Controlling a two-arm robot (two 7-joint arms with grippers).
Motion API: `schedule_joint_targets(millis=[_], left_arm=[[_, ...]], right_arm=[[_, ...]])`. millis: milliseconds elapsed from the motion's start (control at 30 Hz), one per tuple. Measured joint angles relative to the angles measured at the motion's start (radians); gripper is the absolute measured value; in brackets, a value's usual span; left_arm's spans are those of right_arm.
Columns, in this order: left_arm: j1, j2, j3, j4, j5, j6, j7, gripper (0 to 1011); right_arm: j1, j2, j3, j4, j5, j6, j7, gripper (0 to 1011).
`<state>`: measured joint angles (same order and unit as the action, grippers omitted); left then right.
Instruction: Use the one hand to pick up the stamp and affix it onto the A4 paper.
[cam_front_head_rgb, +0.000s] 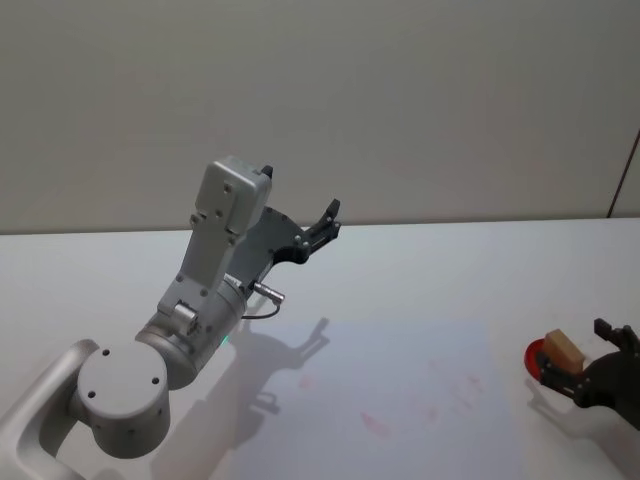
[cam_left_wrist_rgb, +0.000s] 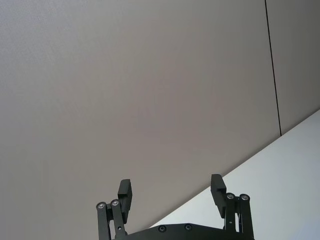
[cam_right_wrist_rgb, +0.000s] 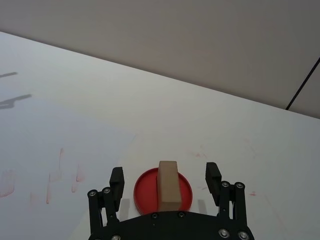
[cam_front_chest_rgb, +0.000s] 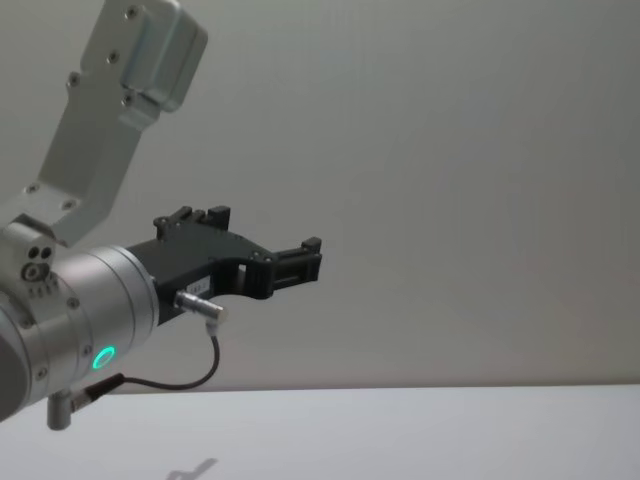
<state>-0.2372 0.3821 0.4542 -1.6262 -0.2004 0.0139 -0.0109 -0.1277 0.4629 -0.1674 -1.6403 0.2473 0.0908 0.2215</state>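
I expect the tan wooden block (cam_right_wrist_rgb: 169, 186) to come away alone when I lift it, because the round red base has a raised rim (cam_right_wrist_rgb: 138, 184) like a dish.
The stamp (cam_front_head_rgb: 562, 349) is a tan wooden block resting on a round red ink pad on the white table, just right of the A4 paper (cam_front_head_rgb: 400, 400). My right gripper (cam_front_head_rgb: 585, 362), the hand, is low at the table's right edge. It is open, with a finger on either side of the stamp (cam_right_wrist_rgb: 168, 186) and a gap to each. In the right wrist view the black fingers (cam_right_wrist_rgb: 116, 180) flank the red base. The paper (cam_right_wrist_rgb: 60, 135) carries faint red imprints. My left gripper (cam_front_head_rgb: 325, 225) is raised high over the table's back left, open and holding nothing.
The left arm's silver wrist with its green light (cam_front_chest_rgb: 103, 357) and its elbow (cam_front_head_rgb: 120, 395) stand over the table's left side, casting a shadow onto the paper. A plain wall (cam_front_head_rgb: 400, 100) rises behind the table's far edge.
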Motion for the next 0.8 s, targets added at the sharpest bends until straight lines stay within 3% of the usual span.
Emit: schedule_joint_targets(millis=[800], left_arm=[[0.000, 0.000, 0.000, 0.000, 0.000, 0.000, 0.000, 1001]], right_arm=[[0.025, -0.031, -0.017, 0.049, -0.066, 0.010, -0.033, 1001]])
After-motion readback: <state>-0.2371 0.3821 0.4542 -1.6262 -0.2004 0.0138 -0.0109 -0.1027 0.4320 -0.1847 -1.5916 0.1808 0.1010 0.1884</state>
